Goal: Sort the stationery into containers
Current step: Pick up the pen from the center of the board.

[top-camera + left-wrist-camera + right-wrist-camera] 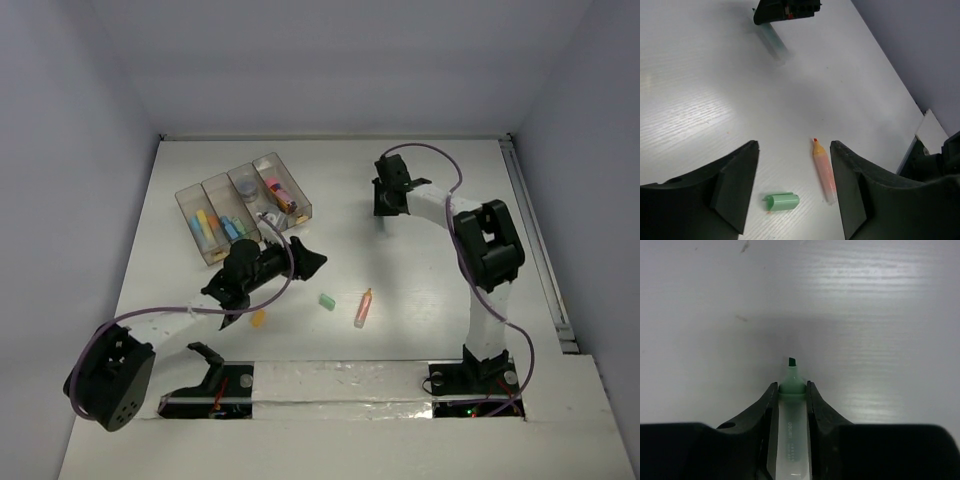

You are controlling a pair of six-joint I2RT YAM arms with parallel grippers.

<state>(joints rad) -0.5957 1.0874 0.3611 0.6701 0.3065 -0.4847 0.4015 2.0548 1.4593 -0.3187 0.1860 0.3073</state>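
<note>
With my right gripper near the green highlighter's uncapped tip point(792, 368), my left gripper next takes the green highlighter's blunt end point(780, 54) before my right gripper fetches the green cap.
The smoky clear four-compartment tray point(192, 212) stands at the back left and holds yellow, blue and pink pieces and a grey pot. My left gripper point(306, 260) is open and empty, just in front of the tray. In the left wrist view point(795, 146) a green cap point(782, 201) and an uncapped orange highlighter point(823, 170) lie on the table between its fingers' lines. They also show from above, the cap point(326, 300) and the highlighter point(362, 307). My right gripper point(791, 386) is shut on an uncapped green highlighter point(791, 415), held above the table at back centre point(389, 203).
A small yellow-orange piece point(258, 318) lies near the left arm, in front of the tray. The right gripper with the green highlighter point(774, 40) shows at the top of the left wrist view. The white walls close the table at the back and sides.
</note>
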